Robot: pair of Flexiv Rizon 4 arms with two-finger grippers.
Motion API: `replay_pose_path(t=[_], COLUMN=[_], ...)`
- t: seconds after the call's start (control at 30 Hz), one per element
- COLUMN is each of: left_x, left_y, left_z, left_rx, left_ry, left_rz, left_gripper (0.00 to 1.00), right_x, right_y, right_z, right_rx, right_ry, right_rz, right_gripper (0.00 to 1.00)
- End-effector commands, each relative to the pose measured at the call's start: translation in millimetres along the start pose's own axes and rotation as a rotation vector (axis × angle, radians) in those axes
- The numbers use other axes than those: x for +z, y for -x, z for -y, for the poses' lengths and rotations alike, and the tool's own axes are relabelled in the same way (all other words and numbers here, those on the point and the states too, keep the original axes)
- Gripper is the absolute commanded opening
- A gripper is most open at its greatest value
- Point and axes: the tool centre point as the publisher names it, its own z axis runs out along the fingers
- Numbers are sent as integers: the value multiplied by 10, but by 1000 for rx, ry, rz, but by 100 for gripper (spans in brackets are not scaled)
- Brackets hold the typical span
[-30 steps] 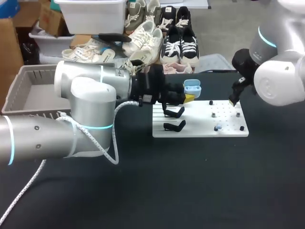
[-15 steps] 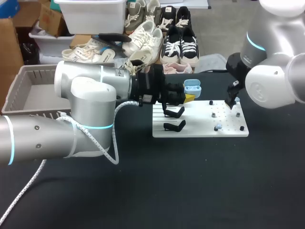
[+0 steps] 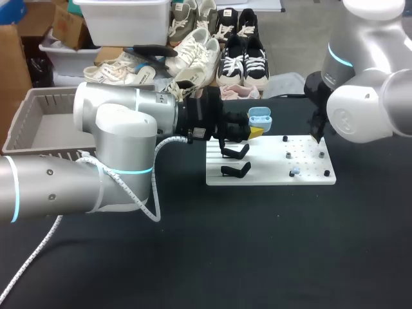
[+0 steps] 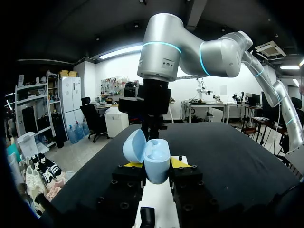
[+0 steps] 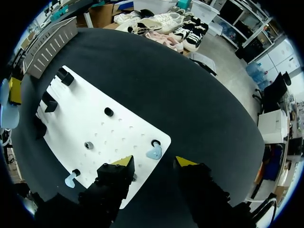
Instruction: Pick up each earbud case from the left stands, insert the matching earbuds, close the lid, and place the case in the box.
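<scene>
My gripper will free the light blue earbud (image 5: pixel 154 152) when it lifts and leave the peg standing, because the earbud's stem only sits in the open top of the black peg at the board's corner (image 5: pixel 156 142).
My left gripper (image 4: pixel 156 164) is shut on a light blue earbud case (image 4: pixel 155 160) whose lid (image 4: pixel 134 146) stands open. In the head view that case (image 3: pixel 259 118) hangs over the far left edge of the white board (image 3: pixel 270 175), above two black stands (image 3: pixel 235 152). My right gripper (image 5: pixel 153 161) is open above the board's (image 5: pixel 95 123) corner. A light blue earbud (image 5: pixel 154 152) sits with its stem in the open top of a peg there, ahead of the fingers and untouched. Another earbud (image 5: pixel 71 179) sits in a peg at the board's other edge, and shows in the head view as a small earbud (image 3: pixel 294 172).
A grey slatted basket (image 3: pixel 45 122) stands at the table's far left, partly behind my left arm. Several small black pegs (image 3: pixel 289 154) dot the board's right half. The black tabletop (image 3: pixel 257 244) stretches in front of the board.
My right arm's wrist has shifted a little over the board's far right corner, and its fingers stand closer together. The left arm and the case have not moved.
</scene>
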Motion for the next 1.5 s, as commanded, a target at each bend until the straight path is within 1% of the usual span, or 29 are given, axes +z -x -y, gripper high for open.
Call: replay_pose_path(t=[0.03, 0.1, 0.37, 0.67, 0.7, 0.73, 0.97, 1.13, 1.23, 1.5], left_x=[-9, -9, -9, -9, -9, -9, -9, -9, -9, -9], left_y=[-6, -6, -6, -6, -6, -6, -6, -6, -6, -6], left_z=[19, 19, 19, 19, 19, 19, 19, 19, 19, 19], left_rx=[1, 1, 1, 1, 1, 1, 1, 1, 1, 1], left_ry=[5, 5, 5, 5, 5, 5, 5, 5, 5, 5], left_rz=[3, 3, 3, 3, 3, 3, 3, 3, 3, 3], left_gripper=[0, 0, 0, 0, 0, 0, 0, 0, 0, 0], right_x=[5, 13, 24, 35, 39, 42, 56, 66, 73, 99], right_y=[-13, -12, -1, 22, 27, 29, 46, 55, 52, 50], right_z=[-24, -29, -48, -52, -56, -58, -60, -55, -49, -40], right_rx=[5, 7, 10, 22, 22, 22, 29, 33, 36, 46], right_ry=[-10, -11, -12, -10, -10, -10, -9, -9, -10, -7], right_rz=[-3, -4, -10, -12, -13, -14, -14, -18, -21, -29], right_gripper=[49, 46, 46, 40, 37, 36, 32, 33, 30, 31])
